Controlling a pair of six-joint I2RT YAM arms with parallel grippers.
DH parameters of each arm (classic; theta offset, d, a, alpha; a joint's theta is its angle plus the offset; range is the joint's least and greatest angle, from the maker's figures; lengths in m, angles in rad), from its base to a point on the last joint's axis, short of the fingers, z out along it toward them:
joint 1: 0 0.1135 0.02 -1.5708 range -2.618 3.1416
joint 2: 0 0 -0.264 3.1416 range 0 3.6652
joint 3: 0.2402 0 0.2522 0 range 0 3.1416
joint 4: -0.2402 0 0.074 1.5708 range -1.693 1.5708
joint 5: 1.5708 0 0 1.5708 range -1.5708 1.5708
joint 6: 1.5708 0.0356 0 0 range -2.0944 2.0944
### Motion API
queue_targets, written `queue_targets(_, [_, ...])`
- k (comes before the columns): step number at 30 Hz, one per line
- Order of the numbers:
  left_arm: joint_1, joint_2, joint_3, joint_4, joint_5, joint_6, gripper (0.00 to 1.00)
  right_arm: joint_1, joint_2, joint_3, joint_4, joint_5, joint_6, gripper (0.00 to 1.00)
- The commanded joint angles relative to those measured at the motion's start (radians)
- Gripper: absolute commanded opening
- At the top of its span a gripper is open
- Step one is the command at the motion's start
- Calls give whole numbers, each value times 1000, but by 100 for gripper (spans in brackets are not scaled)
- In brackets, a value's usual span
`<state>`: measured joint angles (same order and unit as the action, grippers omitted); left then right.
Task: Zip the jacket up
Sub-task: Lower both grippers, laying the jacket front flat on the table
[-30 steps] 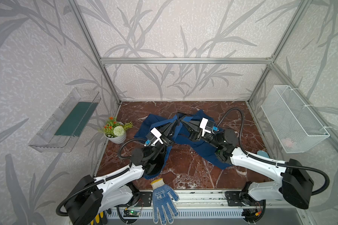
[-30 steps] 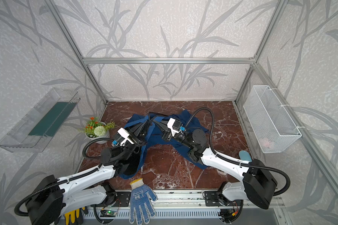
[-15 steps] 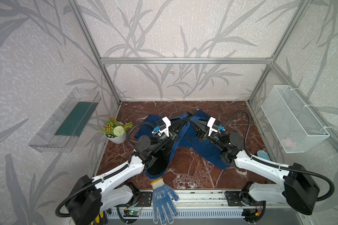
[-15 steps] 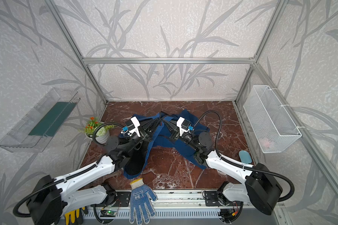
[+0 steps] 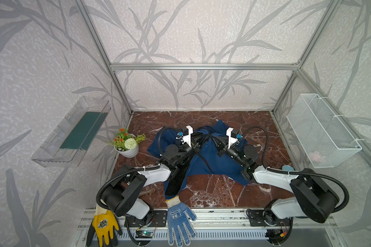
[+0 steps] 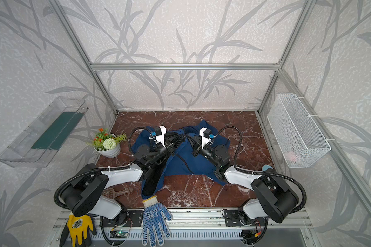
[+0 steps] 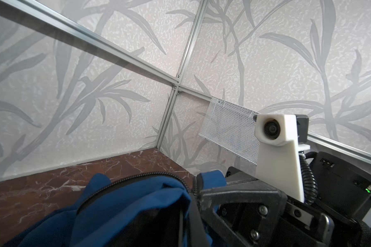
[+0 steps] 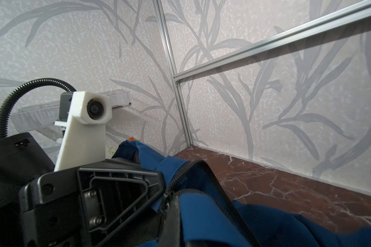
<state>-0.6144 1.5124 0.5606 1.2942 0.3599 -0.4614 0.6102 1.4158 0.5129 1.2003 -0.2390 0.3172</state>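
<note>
I should lower my right gripper and let go with it at the jacket's raised middle (image 5: pixel 210 137), since my left gripper is closed on the front edge (image 8: pixel 178 178) next to the zipper.
The navy blue jacket (image 5: pixel 221 164) lies bunched on the marble floor, and its middle is pulled up off it in both top views (image 6: pixel 199 164). My left gripper (image 5: pixel 204 138) and right gripper (image 5: pixel 213 138) meet tip to tip above the jacket's middle, each shut on a raised front edge beside the dark zipper (image 5: pixel 206 162). In the left wrist view the zipper teeth (image 7: pixel 137 176) arch over blue fabric right before the right gripper's black body (image 7: pixel 244 203). In the right wrist view the zipper tape (image 8: pixel 191 169) runs beside the left gripper's body (image 8: pixel 94 192). The fingertips themselves are hidden in cloth.
A potted plant (image 5: pixel 128 147) stands left of the jacket. A blue-dotted glove (image 5: pixel 179 222) and a yellow-and-black glove (image 5: pixel 103 224) hang over the front rail. A wire basket (image 5: pixel 321 132) hangs on the right wall, a clear shelf (image 5: pixel 73 132) on the left. A brown tool (image 6: pixel 118 192) lies front left.
Both grippers have descended and come together towards the back, the left one most. The jacket's front edges came down with them, the fabric in the middle spreading towards the front.
</note>
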Motion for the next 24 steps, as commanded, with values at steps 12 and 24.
queue_targets(12, [104, 52, 70, -269, -11, -140, 0, -84, 115, 29, 192, 231, 190, 1])
queue_targets(24, [111, 48, 9, -198, -41, -184, 0, -71, 170, 44, 203, 209, 214, 21])
